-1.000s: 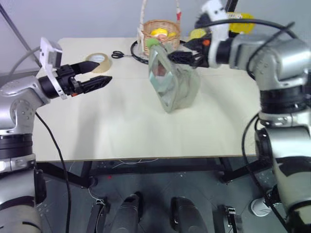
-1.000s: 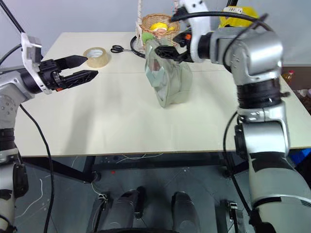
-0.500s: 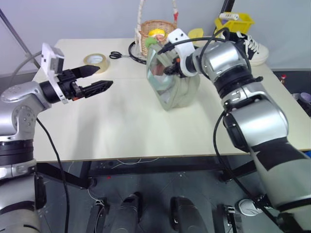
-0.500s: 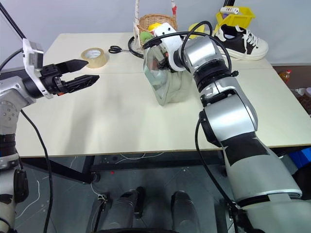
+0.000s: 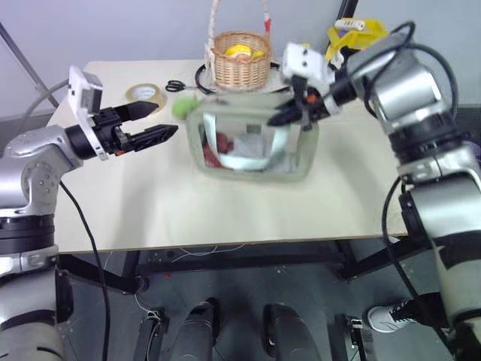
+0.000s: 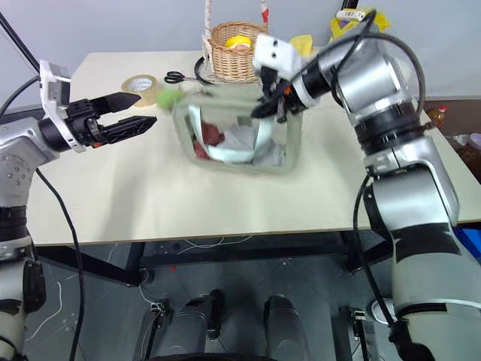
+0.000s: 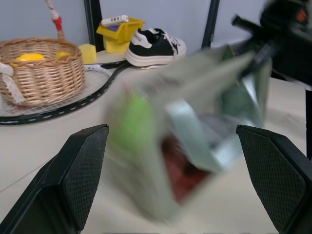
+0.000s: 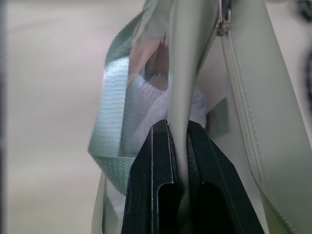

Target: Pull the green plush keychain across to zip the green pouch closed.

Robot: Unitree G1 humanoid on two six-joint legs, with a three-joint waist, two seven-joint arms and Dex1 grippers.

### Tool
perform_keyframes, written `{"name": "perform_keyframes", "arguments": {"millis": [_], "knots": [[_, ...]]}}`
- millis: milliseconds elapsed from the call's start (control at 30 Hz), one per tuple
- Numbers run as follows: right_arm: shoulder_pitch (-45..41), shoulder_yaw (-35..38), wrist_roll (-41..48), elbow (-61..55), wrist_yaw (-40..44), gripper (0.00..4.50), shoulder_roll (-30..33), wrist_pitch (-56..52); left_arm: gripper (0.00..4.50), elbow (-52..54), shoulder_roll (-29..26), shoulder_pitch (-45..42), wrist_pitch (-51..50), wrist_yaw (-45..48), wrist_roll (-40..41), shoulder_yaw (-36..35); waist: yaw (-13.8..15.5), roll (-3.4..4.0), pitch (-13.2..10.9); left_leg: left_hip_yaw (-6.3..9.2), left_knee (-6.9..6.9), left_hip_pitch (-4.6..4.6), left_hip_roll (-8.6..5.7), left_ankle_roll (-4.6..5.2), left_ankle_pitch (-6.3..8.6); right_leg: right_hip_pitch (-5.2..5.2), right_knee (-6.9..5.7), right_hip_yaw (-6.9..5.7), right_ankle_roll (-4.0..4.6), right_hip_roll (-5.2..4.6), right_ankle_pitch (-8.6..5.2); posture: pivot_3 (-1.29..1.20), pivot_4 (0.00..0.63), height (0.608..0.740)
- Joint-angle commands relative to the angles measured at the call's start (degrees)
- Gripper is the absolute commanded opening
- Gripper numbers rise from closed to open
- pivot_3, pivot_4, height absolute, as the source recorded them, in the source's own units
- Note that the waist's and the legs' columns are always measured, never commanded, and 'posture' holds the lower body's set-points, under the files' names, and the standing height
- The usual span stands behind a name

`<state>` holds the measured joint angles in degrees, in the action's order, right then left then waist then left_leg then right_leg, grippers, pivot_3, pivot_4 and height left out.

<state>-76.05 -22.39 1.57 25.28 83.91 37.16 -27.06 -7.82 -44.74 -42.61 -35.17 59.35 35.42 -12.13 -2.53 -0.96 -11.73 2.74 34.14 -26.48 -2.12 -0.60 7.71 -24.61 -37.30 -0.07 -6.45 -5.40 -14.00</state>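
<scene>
The green plush keychain (image 5: 184,107) is dangling at the pouch's upper corner (image 5: 195,116), so I expect it to end up hanging off the pouch's far end when I pull it across.
The green pouch (image 5: 252,147) stands broadside at the table's middle, its clear window showing red and white contents. My right gripper (image 5: 289,116) is shut on the fabric of its top edge at the right end. In the right wrist view the black fingers (image 8: 156,161) pinch a pale fold beside the zipper (image 8: 239,73). The green plush keychain (image 5: 183,106) hangs at the pouch's upper left corner. Left of it and apart from it, my left gripper (image 5: 154,124) stands open and level, pointing at that end. The pouch (image 7: 195,141) and plush (image 7: 134,122) are blurred between its fingers.
A wicker basket (image 5: 240,59) with yellow lumps stands just behind the pouch on a racket hoop. A tape roll (image 5: 144,92) and scissors (image 5: 178,85) lie at the back left. A yellow box (image 5: 353,31) and a shoe (image 7: 156,44) sit at the back right.
My right gripper shut on the pouch's top edge, rolled over and drew back to the right. The pouch swung from end-on to broadside. The left gripper stayed put and open.
</scene>
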Motion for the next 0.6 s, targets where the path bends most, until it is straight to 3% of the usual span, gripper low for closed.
{"name": "perform_keyframes", "arguments": {"millis": [33,600], "knots": [[1.3,2.6,1.1,-6.5,-0.3,0.03,0.8,2.2,4.50,0.6,-0.3,-1.7,1.4,0.7,-0.4,-0.1,-0.1,0.01,0.0,-0.03,-0.01,0.02,0.00,0.00,0.00,-0.02,-0.03,0.03,0.00,0.00,0.00,0.00,0.150,0.724],[11.0,7.7,5.9,-10.8,3.4,0.03,3.9,9.3,4.50,-0.7,-0.6,-3.5,1.5,2.4,-1.3,1.0,0.2,0.00,0.0,0.01,0.01,0.01,0.04,-0.03,-0.02,0.04,0.02,0.01,0.01,-0.01,0.00,0.00,0.150,0.724]]}}
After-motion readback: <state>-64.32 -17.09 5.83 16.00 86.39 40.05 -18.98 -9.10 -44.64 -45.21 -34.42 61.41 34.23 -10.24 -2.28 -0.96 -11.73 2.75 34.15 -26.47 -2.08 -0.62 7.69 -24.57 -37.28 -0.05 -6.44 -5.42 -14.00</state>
